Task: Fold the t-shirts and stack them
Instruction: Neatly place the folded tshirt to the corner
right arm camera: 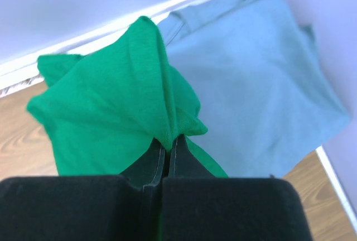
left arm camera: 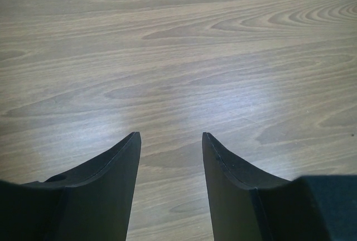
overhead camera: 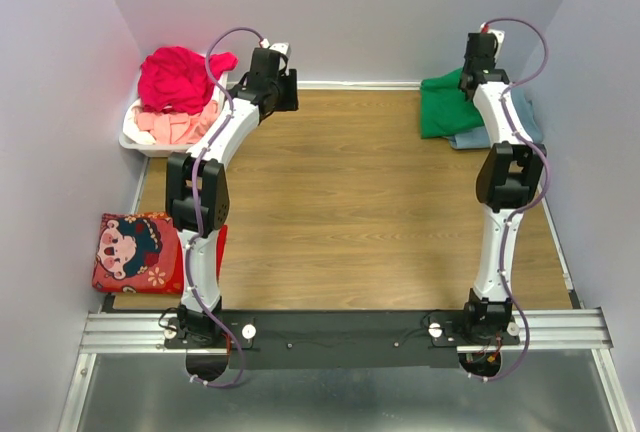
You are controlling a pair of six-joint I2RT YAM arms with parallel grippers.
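The green t-shirt (overhead camera: 437,109) sticks out past the blue-grey t-shirt toward the basket, so the robot's right gripper goes on pulling it toward the corner (overhead camera: 526,95) until it is lying on top.
A bright green t-shirt (overhead camera: 445,110) lies at the table's far right corner on top of a blue-grey t-shirt (overhead camera: 480,136). My right gripper (overhead camera: 476,52) is over them, shut on a pinched fold of the green t-shirt (right arm camera: 120,107); the blue-grey t-shirt (right arm camera: 251,85) lies flat beneath. A magenta-red t-shirt (overhead camera: 180,77) and a pale pink one (overhead camera: 172,126) are heaped in the white basket (overhead camera: 135,138) at the far left. My left gripper (overhead camera: 283,89) is open and empty above bare wood (left arm camera: 178,73), just right of the basket.
A red cushion with a cartoon face (overhead camera: 140,250) lies at the left edge beside the left arm. Lilac walls close in the back and both sides. The metal rail (overhead camera: 340,330) with the arm bases runs along the near edge.
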